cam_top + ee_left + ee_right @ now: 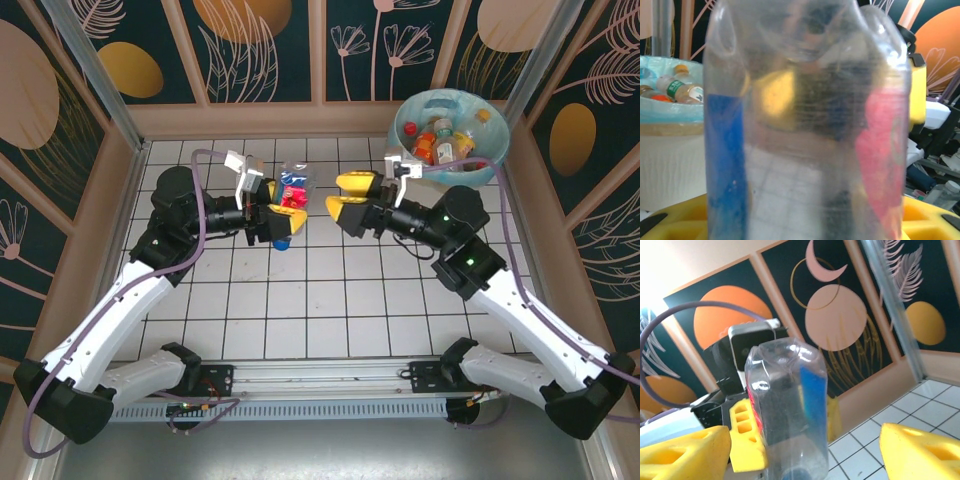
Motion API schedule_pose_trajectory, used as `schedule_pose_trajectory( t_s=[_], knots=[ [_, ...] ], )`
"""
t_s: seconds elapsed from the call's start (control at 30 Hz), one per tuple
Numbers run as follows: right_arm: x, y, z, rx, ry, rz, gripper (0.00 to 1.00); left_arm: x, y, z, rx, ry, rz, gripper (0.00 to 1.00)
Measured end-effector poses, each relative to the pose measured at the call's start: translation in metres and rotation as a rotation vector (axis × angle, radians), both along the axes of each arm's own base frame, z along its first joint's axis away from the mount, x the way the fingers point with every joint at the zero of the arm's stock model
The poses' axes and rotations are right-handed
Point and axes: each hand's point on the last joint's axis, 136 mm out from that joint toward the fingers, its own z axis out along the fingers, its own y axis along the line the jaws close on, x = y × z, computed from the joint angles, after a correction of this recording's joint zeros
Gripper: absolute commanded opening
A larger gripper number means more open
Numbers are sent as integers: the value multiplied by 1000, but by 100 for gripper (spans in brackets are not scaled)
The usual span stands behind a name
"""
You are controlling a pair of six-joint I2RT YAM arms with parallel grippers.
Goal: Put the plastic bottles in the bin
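I keep moving my right gripper in, as the bottle's bottom end (297,171) sticks out of my left gripper, until its open fingers are around the bottle, then close it.
A clear plastic bottle (293,188) with a blue and red label and a blue cap hangs above the tiled table. My left gripper (272,222) is shut on it. In the left wrist view the bottle (805,120) stands close up between the yellow fingers (670,222). My right gripper (338,198) is open just right of the bottle. Its yellow fingertips (920,450) stand wide apart without touching the bottle (790,410). The bin (403,128) sits at the far right with several bottles (440,140) in it.
The bin (670,150) is also in the left wrist view at left, with bottles (682,89) inside. Wooden walls with dark patterned panels (260,50) close in the white tiled table (300,300). An aluminium post (90,60) stands at the back left.
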Motion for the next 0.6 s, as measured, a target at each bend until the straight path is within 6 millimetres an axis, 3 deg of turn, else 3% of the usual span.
schedule_pose_trajectory(
  t_s=[0.2,0.37,0.6],
  knots=[
    [-14,29,-6,-27,-18,89,79,-11,-2,2,-7,6,-57,45],
    [-12,40,-9,-38,-45,105,79,-21,-4,0,-3,17,-108,45],
    [-13,54,3,-26,-101,135,79,-29,-3,-2,0,18,-143,45]
  ],
)
